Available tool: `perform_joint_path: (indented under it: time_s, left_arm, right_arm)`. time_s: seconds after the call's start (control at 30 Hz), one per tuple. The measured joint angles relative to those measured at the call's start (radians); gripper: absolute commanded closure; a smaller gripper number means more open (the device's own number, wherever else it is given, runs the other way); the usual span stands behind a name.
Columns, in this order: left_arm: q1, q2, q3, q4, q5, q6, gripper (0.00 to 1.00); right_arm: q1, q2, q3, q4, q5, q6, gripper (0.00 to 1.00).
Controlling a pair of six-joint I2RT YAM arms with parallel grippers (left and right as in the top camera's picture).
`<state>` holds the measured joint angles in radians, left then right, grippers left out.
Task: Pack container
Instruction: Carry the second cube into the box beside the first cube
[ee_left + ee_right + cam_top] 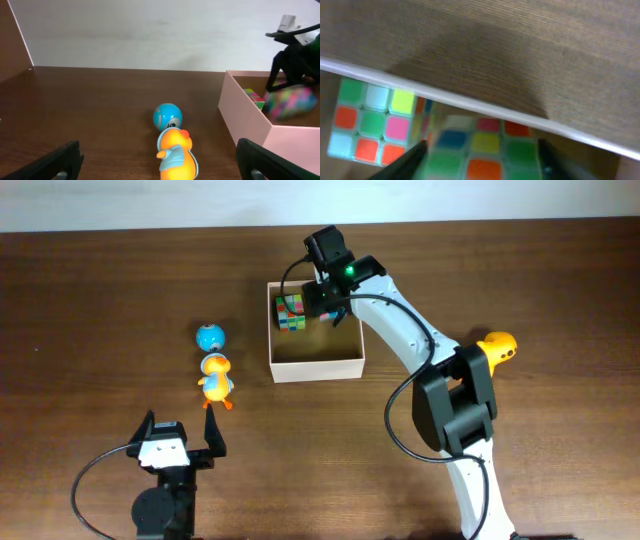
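I should let go of the held cube (pixel 328 316) and push it over with closed fingers, because a finger of my right gripper is between it and the corner cube (pixel 290 313).
The container (pixel 318 368) stands at the table's middle, white-walled with a tan floor. A multicoloured puzzle cube (pixel 290 312) lies in its back left corner. My right gripper (pixel 330 305) hangs over the container's back part, shut on a second puzzle cube (pixel 480 150) that sits blurred between its fingers, next to the first cube (pixel 370 120). The container's rim (pixel 470 105) crosses the right wrist view. My left gripper (pixel 182 430) is open and empty near the front edge. An orange and blue duck toy (pixel 175 155) stands just ahead of it.
A blue ball (pixel 210 337) sits just behind the duck toy (pixel 216 378), left of the container. A yellow-orange toy (pixel 497 348) sits at the right, beside my right arm. In the left wrist view the container's wall (pixel 245 120) is at the right.
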<state>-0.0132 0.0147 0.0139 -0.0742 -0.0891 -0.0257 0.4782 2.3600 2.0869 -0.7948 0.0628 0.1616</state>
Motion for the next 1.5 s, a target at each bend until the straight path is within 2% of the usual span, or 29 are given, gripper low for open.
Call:
perform_joint_path:
  time_s: [0.13,0.33,0.4,0.47,0.57,0.63,0.73,0.87,0.93,1.2,1.5]
  left_arm:
    - [0.000,0.000,0.000,0.000,0.000,0.000,0.01]
    - [0.000,0.000,0.000,0.000,0.000,0.000,0.01]
    - [0.000,0.000,0.000,0.000,0.000,0.000,0.01]
    - [0.000,0.000,0.000,0.000,0.000,0.000,0.01]
    - [0.000,0.000,0.000,0.000,0.000,0.000,0.01]
    - [0.000,0.000,0.000,0.000,0.000,0.000,0.01]
    - [0.000,0.000,0.000,0.000,0.000,0.000,0.01]
    - [0.000,0.000,0.000,0.000,0.000,0.000,0.01]
    - [0.000,0.000,0.000,0.000,0.000,0.000,0.01]
    - [0.000,0.000,0.000,0.000,0.000,0.000,0.01]
    - [0.000,0.000,0.000,0.000,0.000,0.000,0.01]
  right_arm:
    - [0.000,0.001,0.000,0.025,-0.020,0.000,0.27]
    - [0.000,0.001,0.000,0.008,-0.045,0.000,0.28]
    - [0.000,0.001,0.000,-0.015,-0.048,-0.001,0.38]
    - [0.000,0.001,0.004,-0.050,-0.052,-0.010,0.54]
    - [0.000,0.001,0.023,-0.108,-0.057,-0.017,0.60]
    - [0.000,0.001,0.045,-0.138,-0.056,-0.024,0.67]
    - [0.000,0.001,0.092,-0.185,-0.056,-0.031,0.71]
    - [0.000,0.001,0.129,-0.214,-0.032,-0.029,0.87]
    - [0.000,0.001,0.128,-0.231,-0.010,-0.031,0.93]
    - [0.000,0.001,0.128,-0.266,0.107,-0.039,0.96]
    - [0.000,0.002,0.128,-0.283,0.180,-0.067,0.96]
